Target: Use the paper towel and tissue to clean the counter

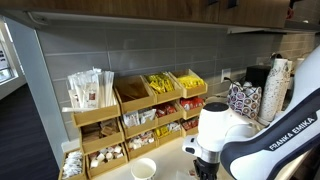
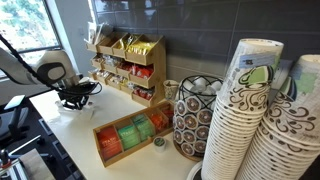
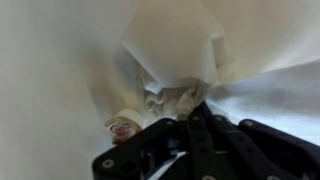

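Observation:
The paper towel in my gripper is against the crumpled tissue (image 3: 174,98) beside the creamer cup, so next I wipe back toward the counter's front edge (image 2: 62,134).
In the wrist view my gripper (image 3: 190,103) has its black fingers pressed together on a white paper towel (image 3: 165,98). A separate crumpled white tissue stands up in folds just beyond the fingers, over the pale counter (image 3: 40,70). In both exterior views the gripper (image 1: 205,166) (image 2: 75,96) is low over the counter (image 1: 172,160) (image 2: 90,125), in front of the wooden racks. The paper towel itself shows under the gripper in the second exterior view.
Tiered wooden condiment racks (image 1: 135,110) (image 2: 128,62) stand against the tiled wall. A small creamer cup (image 3: 123,126) lies next to the fingers. A white cup (image 1: 143,168) stands near the gripper. A wooden tea box (image 2: 130,135), a wire basket (image 2: 192,115) and paper cup stacks (image 2: 245,110) fill one end of the counter.

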You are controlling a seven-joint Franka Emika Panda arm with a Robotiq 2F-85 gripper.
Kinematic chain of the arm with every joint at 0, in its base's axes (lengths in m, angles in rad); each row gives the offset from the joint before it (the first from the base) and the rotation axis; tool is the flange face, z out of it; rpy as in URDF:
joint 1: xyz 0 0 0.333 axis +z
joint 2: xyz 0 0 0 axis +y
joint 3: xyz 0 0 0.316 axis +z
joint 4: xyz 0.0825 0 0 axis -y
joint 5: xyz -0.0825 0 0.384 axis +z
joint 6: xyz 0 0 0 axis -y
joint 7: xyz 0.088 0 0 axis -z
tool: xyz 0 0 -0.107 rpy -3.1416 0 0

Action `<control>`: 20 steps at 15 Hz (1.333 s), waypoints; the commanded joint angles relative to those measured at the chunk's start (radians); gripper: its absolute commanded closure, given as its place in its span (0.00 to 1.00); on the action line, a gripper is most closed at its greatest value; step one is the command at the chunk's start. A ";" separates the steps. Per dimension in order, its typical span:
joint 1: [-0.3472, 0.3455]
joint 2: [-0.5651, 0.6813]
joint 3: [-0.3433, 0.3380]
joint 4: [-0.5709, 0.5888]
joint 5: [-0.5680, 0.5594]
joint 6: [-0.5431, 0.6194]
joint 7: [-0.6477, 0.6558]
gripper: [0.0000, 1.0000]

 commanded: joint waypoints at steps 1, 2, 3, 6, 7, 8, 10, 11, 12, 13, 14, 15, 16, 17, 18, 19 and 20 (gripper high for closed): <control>-0.023 0.025 -0.019 -0.022 -0.087 0.035 0.099 0.96; -0.012 0.029 -0.024 -0.019 -0.061 0.027 0.082 0.96; 0.011 0.034 -0.029 -0.014 -0.003 0.014 0.025 0.96; 0.077 0.007 -0.041 -0.016 0.191 -0.060 -0.188 0.96; 0.081 -0.006 -0.038 -0.015 0.218 -0.103 -0.225 0.96; 0.087 -0.020 -0.031 -0.016 0.236 -0.149 -0.257 0.96; 0.096 -0.030 -0.022 -0.010 0.245 -0.231 -0.289 0.96; 0.101 -0.025 -0.017 -0.005 0.243 -0.260 -0.297 0.96; 0.107 -0.018 -0.012 0.000 0.241 -0.285 -0.311 0.96; 0.115 -0.003 -0.008 0.009 0.244 -0.304 -0.329 0.95; 0.121 0.009 -0.004 0.019 0.250 -0.320 -0.349 0.95; 0.126 0.022 0.002 0.029 0.254 -0.327 -0.365 0.95; 0.132 0.034 0.008 0.042 0.263 -0.329 -0.388 0.95; 0.139 0.047 0.015 0.055 0.273 -0.328 -0.408 0.95; 0.142 0.058 0.021 0.067 0.289 -0.334 -0.427 0.96; 0.146 0.070 0.026 0.081 0.310 -0.344 -0.463 0.96; 0.147 0.083 0.035 0.095 0.325 -0.350 -0.479 0.96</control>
